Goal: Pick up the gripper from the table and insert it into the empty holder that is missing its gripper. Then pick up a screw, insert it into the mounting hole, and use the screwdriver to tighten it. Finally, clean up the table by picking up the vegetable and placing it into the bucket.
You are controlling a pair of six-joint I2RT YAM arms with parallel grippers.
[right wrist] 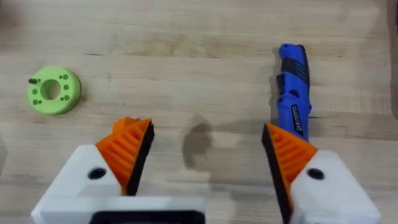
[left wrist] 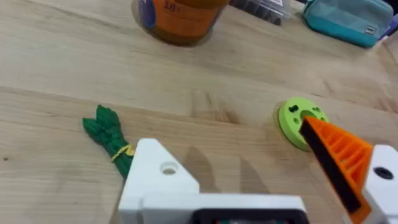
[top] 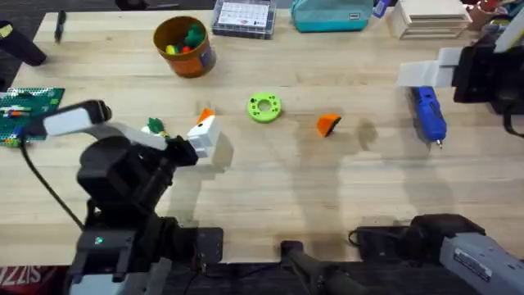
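Note:
My gripper will push the loose orange gripper [top: 327, 124] in, and the orange gripper should stay in place before the screw, because the white holder ends in a boxy, empty mount [top: 205, 134].
The loose orange gripper [top: 328, 124] lies on the table between the lime-green ring and the blue screwdriver [top: 428, 115]. My left gripper [top: 205, 128] stands open over the table, just right of the vegetable [top: 154, 126]. In the left wrist view one of its fingers is the all-white holder [left wrist: 163, 171] with a small hole. The other finger carries an orange ribbed tip [left wrist: 339, 155]. The vegetable [left wrist: 111, 137] lies beside the holder. My right gripper [right wrist: 205, 134] is open and empty, raised near the screwdriver [right wrist: 292, 99]. The orange bucket [top: 184, 45] stands at the back left.
A lime-green ring with holes [top: 264, 107] lies mid-table and also shows as the ring [right wrist: 54, 90] in the right wrist view. A clear parts box [top: 243, 16], a teal pouch [top: 332, 14] and stacked boxes [top: 430, 16] line the far edge. A green brick plate [top: 24, 111] sits at the left.

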